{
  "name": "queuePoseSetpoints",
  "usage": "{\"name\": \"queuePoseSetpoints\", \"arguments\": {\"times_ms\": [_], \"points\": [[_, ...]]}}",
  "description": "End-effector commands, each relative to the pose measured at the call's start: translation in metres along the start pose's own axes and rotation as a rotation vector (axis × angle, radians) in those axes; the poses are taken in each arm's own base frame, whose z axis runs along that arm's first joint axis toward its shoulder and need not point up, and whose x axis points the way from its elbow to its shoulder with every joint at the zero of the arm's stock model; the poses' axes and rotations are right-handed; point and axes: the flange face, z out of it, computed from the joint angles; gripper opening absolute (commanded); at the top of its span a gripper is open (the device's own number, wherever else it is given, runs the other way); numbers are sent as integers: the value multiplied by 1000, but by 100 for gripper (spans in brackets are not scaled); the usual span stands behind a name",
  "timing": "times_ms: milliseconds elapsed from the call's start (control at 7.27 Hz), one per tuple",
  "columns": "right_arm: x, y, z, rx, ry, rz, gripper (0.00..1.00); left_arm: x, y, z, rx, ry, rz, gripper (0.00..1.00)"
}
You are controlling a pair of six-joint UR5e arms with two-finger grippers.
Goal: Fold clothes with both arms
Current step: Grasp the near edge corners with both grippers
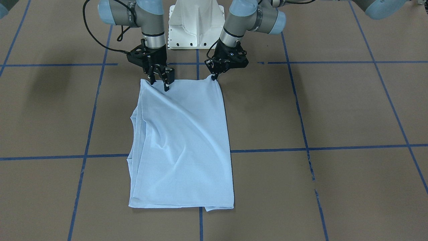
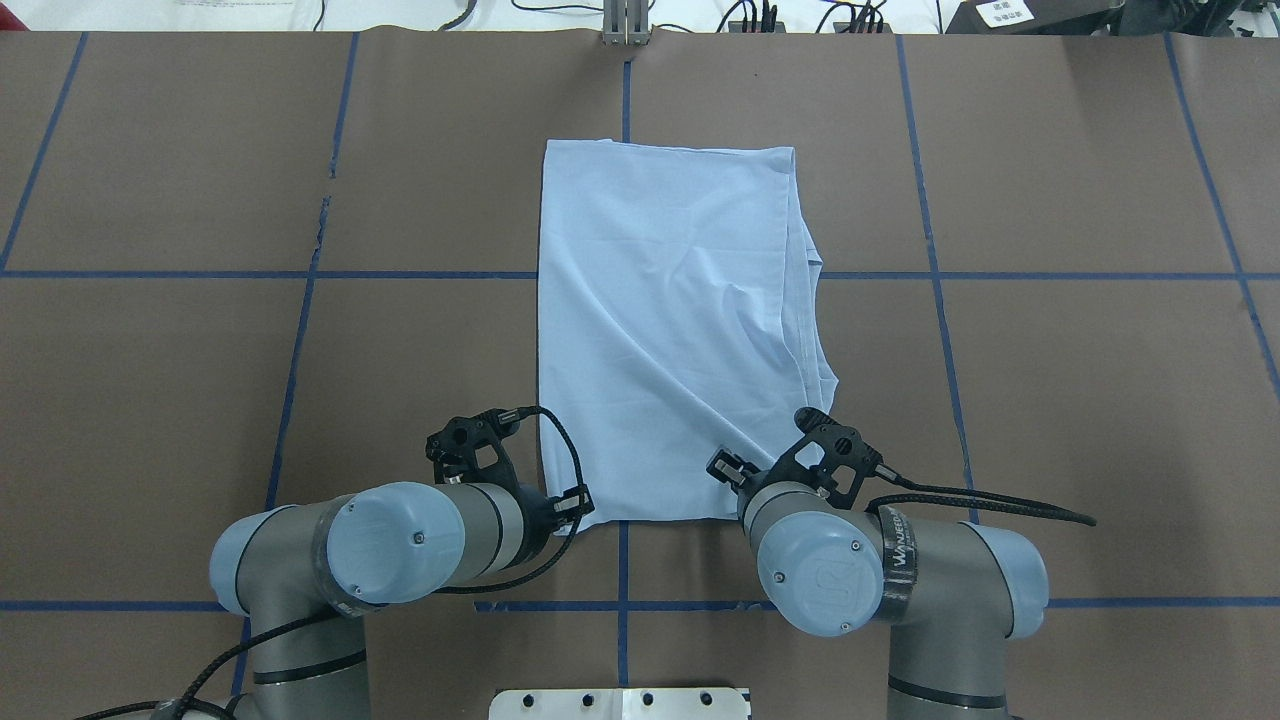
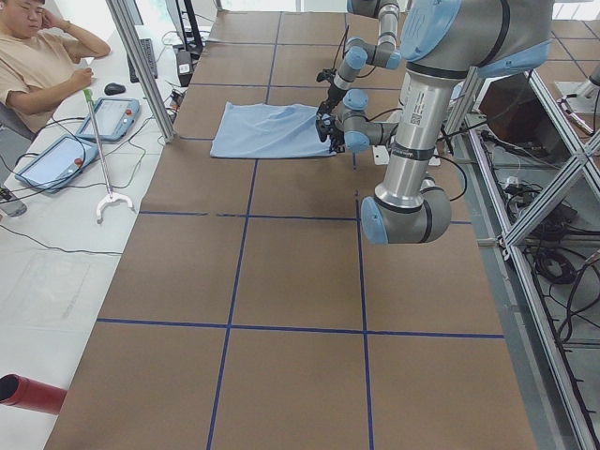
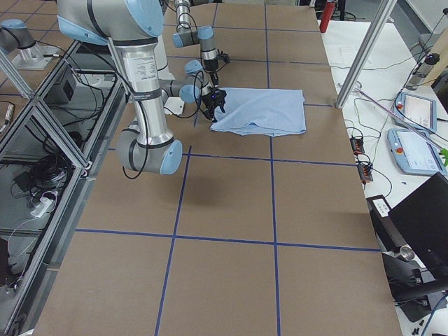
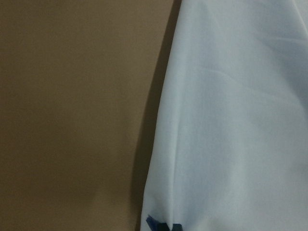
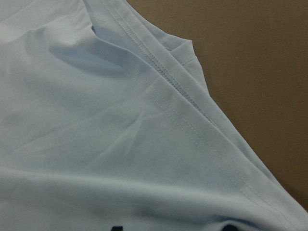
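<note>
My two grippers will pull the T-shirt's near corners, and its far hem [image 1: 180, 206] will slide along, still folded lengthwise, because the light blue T-shirt's layers [image 1: 135, 160] lie flat together.
The light blue T-shirt [image 1: 180, 144] lies flat on the brown table, folded lengthwise into a long rectangle, and also shows in the overhead view [image 2: 660, 330]. Its collar and print are hidden. My left gripper [image 1: 214, 78] is shut on the shirt's corner nearest the robot, and the cloth rises to a small peak there. My right gripper [image 1: 159, 84] is open, its fingertips down on the other near corner. The right wrist view shows a stitched hem [image 6: 192, 130], and the left wrist view shows the shirt's side edge [image 5: 231, 120] beside bare table.
The white pedestal base [image 1: 196, 25] stands just behind both grippers. Blue tape lines [image 1: 301, 149] grid the brown table. In the left side view an operator [image 3: 37, 56] sits beyond the far edge with tablets [image 3: 103, 117] and a metal post [image 3: 141, 66].
</note>
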Motion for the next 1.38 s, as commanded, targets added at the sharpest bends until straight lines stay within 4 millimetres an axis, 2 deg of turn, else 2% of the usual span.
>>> {"name": "queuePoseSetpoints", "arguments": {"times_ms": [0,275,413,550,688,826,1239], "points": [[2,0,6,9,9,-3,76,1,0,-1,0,2,0,0],[2,0,7,11,9,-3,76,0,1,-1,-2,2,1,0],[1,0,5,11,6,16,60,1,0,-1,0,2,0,0],[-1,0,5,22,-3,55,37,1,0,-1,0,2,0,0],[-4,1,3,19,-8,61,6,1,1,-2,-2,3,1,0],[-4,3,3,19,-9,85,0,1,1,-2,-2,3,1,0],[-8,0,1,23,-18,131,0,2,1,-3,-1,5,1,0]]}}
